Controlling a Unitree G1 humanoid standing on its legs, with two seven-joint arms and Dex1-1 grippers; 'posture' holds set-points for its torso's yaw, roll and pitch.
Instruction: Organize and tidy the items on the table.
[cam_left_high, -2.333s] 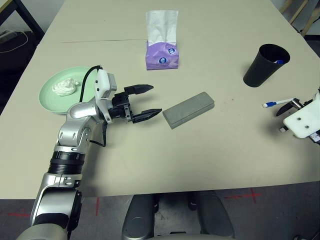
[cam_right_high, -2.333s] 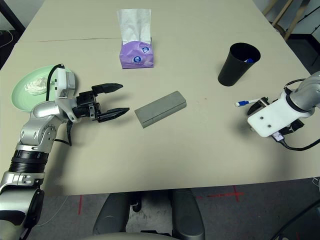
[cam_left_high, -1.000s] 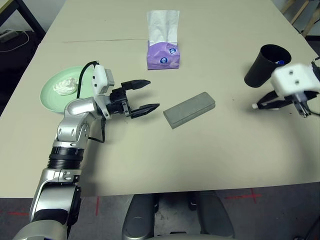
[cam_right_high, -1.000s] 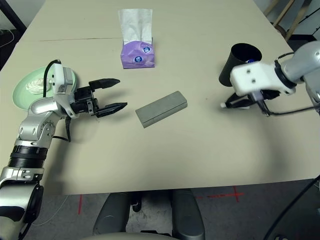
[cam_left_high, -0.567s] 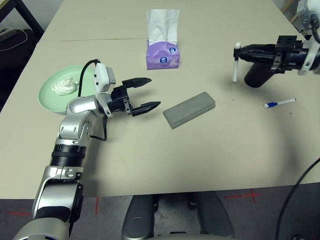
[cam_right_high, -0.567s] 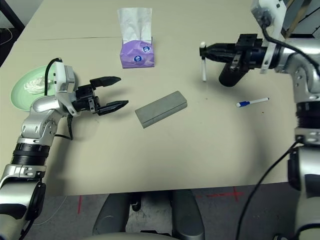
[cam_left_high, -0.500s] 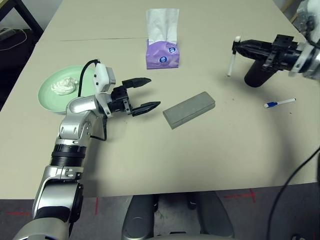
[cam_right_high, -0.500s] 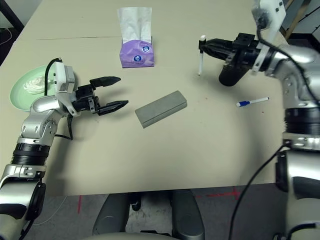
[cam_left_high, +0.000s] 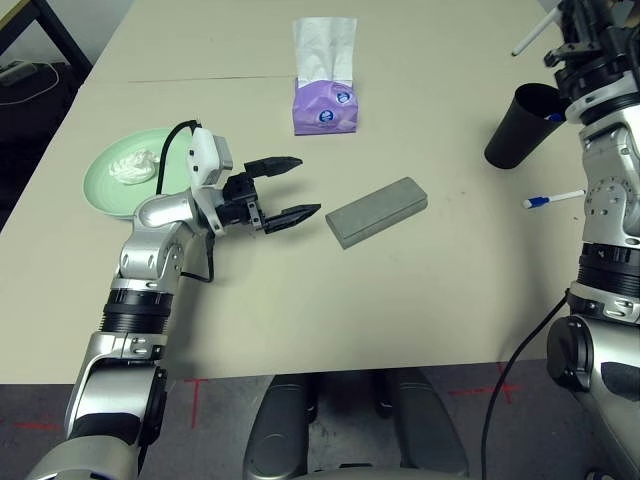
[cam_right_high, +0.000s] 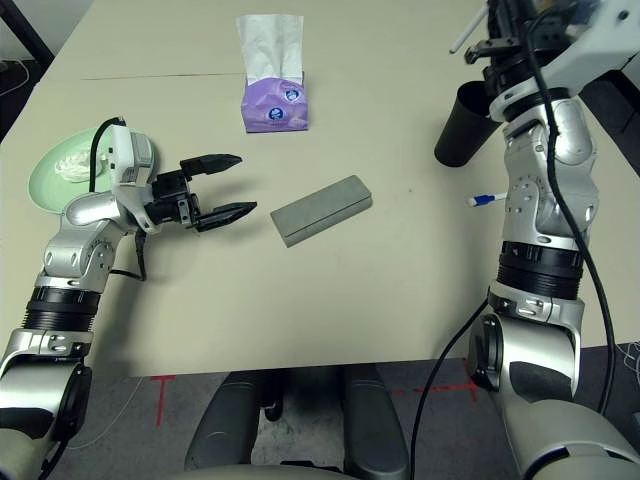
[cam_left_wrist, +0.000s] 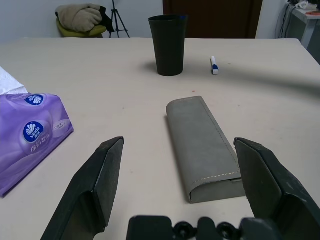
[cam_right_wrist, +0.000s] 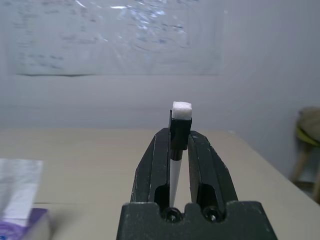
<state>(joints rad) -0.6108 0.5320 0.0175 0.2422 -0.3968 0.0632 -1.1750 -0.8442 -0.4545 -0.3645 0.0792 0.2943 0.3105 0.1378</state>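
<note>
The white pen's lower end (cam_left_high: 517, 49) hangs free below the right gripper's fingers, so the robot should keep moving that gripper on to the black cup's opening (cam_left_high: 541, 98) and let go of the pen inside.
My left gripper (cam_left_high: 308, 185) hovers open just above the table (cam_left_high: 400, 300), its fingertips pointing at the grey glasses case (cam_left_high: 377, 211) a short way off. Behind that arm, a pale green plate (cam_left_high: 100, 195) holds the white tissue wad (cam_left_high: 135, 165). My right gripper (cam_right_wrist: 178, 137) is raised above the black cup (cam_left_high: 515, 125) and is shut on a white pen (cam_left_high: 530, 36) that slants up and away. A blue cap shows inside the cup. Another blue-capped pen (cam_left_high: 553, 198) lies on the table near the cup.
A purple tissue box (cam_left_high: 325, 105) with a white tissue sticking up stands at the back centre, near the table's seam line (cam_left_high: 200, 80). The table's front edge runs close below both arms.
My right arm has swung up and to the right, carrying the white pen from beside the cup's left to high above it. The left arm has stayed put.
</note>
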